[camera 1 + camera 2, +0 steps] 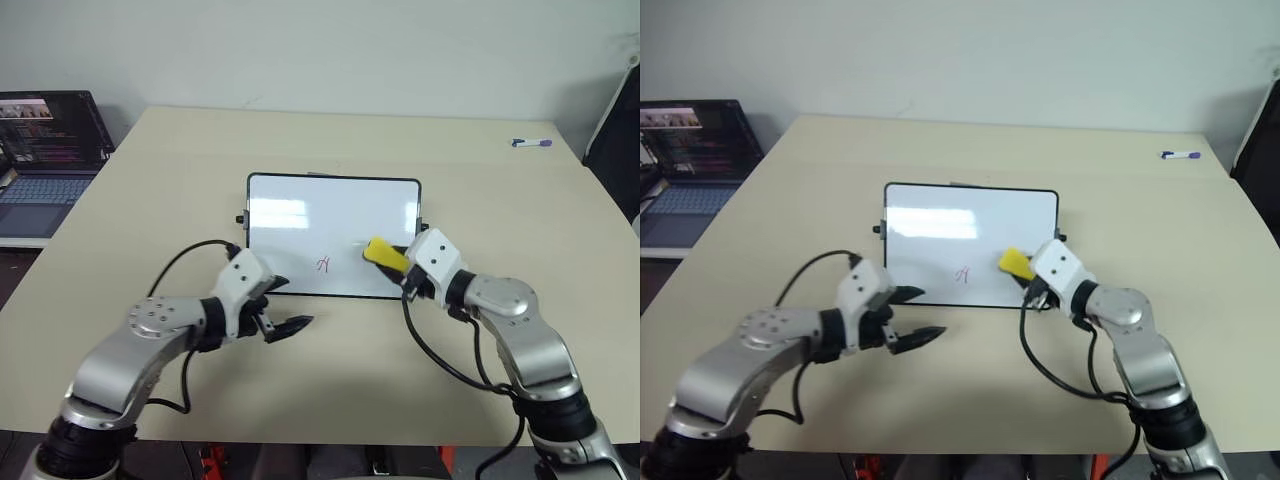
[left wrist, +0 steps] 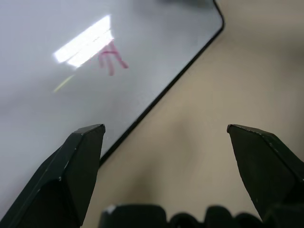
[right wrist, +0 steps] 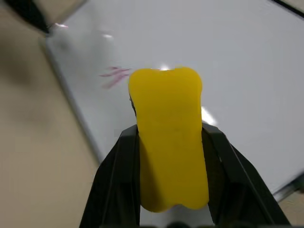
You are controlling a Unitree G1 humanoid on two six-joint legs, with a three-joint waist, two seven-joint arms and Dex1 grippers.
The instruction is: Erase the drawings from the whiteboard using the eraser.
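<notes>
The eraser (image 1: 384, 254) sits at a slant to the right of the red mark (image 1: 322, 264) near the board's front edge. Next, my right gripper turns the eraser in line with that edge and wipes the red mark.
The whiteboard (image 1: 300, 215) stands propped up in the middle of the table. Of the drawings I see a small red H-like mark (image 1: 323, 264) near the board's lower edge, also visible as the red mark (image 2: 110, 57). My right gripper (image 3: 169, 137) is shut on the yellow eraser (image 1: 384, 253), holding it in front of the board's lower right part, just right of the red mark (image 3: 114, 76). My left gripper (image 1: 915, 315) is open and holds nothing, over the table just in front of the board's lower left edge.
An open laptop (image 1: 45, 150) sits on a lower surface past the table's left edge. A white marker with a purple cap (image 1: 530, 143) lies at the far right of the table. Black cables loop from both wrists over the tabletop.
</notes>
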